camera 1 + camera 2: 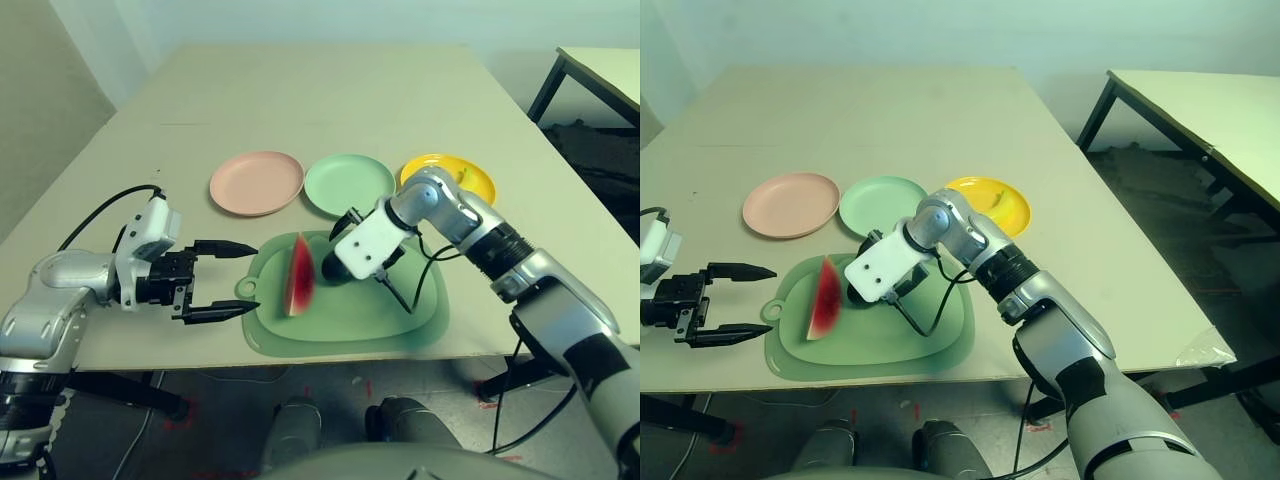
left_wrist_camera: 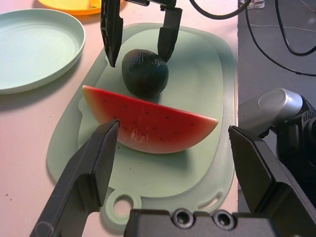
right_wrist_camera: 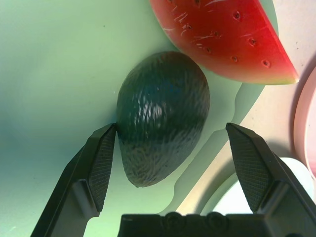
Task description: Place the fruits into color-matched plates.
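Next, I close my right gripper on the avocado (image 3: pixel 162 129), but it will slip out ahead of the fingers toward the watermelon, because the avocado (image 3: pixel 160 98) lies crooked and off center in them.
A red watermelon wedge (image 1: pixel 300 275) stands on edge on the large green mat (image 1: pixel 400 320), with the dark green avocado (image 3: pixel 160 116) just to its right. My right gripper (image 3: pixel 171 131) is open, one finger on each side of the avocado and one of them touching it. Left of the mat, my left gripper (image 1: pixel 250 278) is open and points at the wedge without touching it. Behind the mat, from left to right, lie the pink plate (image 1: pixel 256 183), the mint green plate (image 1: pixel 349 185) and the yellow plate (image 1: pixel 980 190). The yellow banana (image 1: pixel 1006 204) lies in the yellow plate.
The mat reaches close to the table's front edge (image 1: pixel 330 355). A black cable (image 1: pixel 400 292) from my right wrist hangs over the mat. Bare tabletop stretches behind the plates. Another table (image 1: pixel 1200 110) stands off to the right.
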Robot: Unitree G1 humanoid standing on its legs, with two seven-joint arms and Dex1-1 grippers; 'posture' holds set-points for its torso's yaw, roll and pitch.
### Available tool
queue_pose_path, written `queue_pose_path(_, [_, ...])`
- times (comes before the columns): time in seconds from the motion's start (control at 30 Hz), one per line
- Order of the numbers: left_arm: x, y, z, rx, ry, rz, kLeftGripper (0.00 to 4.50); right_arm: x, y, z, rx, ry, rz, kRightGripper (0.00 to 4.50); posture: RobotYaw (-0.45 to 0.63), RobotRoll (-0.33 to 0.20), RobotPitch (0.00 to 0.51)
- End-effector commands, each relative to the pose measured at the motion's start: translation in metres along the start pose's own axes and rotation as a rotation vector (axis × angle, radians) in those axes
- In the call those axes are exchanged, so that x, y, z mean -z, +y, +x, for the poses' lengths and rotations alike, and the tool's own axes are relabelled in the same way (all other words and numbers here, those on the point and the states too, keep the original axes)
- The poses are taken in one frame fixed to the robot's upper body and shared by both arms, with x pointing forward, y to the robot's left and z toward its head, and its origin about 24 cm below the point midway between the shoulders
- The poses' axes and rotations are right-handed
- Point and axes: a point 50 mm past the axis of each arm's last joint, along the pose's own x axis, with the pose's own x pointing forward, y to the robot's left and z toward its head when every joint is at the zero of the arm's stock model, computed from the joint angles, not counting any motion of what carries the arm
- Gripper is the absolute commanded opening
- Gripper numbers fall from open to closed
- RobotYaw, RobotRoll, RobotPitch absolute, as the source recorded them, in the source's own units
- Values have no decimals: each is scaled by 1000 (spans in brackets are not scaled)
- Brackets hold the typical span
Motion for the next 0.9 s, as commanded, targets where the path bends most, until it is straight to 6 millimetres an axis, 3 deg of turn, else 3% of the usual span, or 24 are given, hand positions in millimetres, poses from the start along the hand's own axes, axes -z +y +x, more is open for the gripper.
queue_pose_path(0.03, [2, 2, -2, -16, 19, 18, 4500, -6, -3, -2, -12, -12, -7, 4453, 133, 0, 66])
queue_pose_path(0.13, [3, 3, -2, -20, 20, 24, 4500, -9, -1, -1, -25, -22, 2, 4453, 131, 0, 65])
queue_pose_path(0.2, [3, 4, -3, -23, 19, 29, 4500, -9, 0, 0, -31, -23, 8, 4051, 130, 0, 65])
queue_pose_path(0.33, [2, 7, -4, -37, 18, 50, 4500, -10, 1, 1, -34, -27, 20, 2779, 131, 0, 62])
queue_pose_path(0.53, [1, 9, -5, -45, 16, 62, 4500, -10, 2, 0, -36, -28, 26, 1396, 130, 0, 60])
queue_pose_path(0.67, [0, 10, -5, -44, 15, 65, 4500, -9, 0, 0, -32, -26, 29, 73, 132, 0, 59])
queue_pose_path(0.9, [1, 10, -7, -52, 24, 66, 4500, -8, 0, 0, -33, -23, 25, 32, 131, 0, 55])
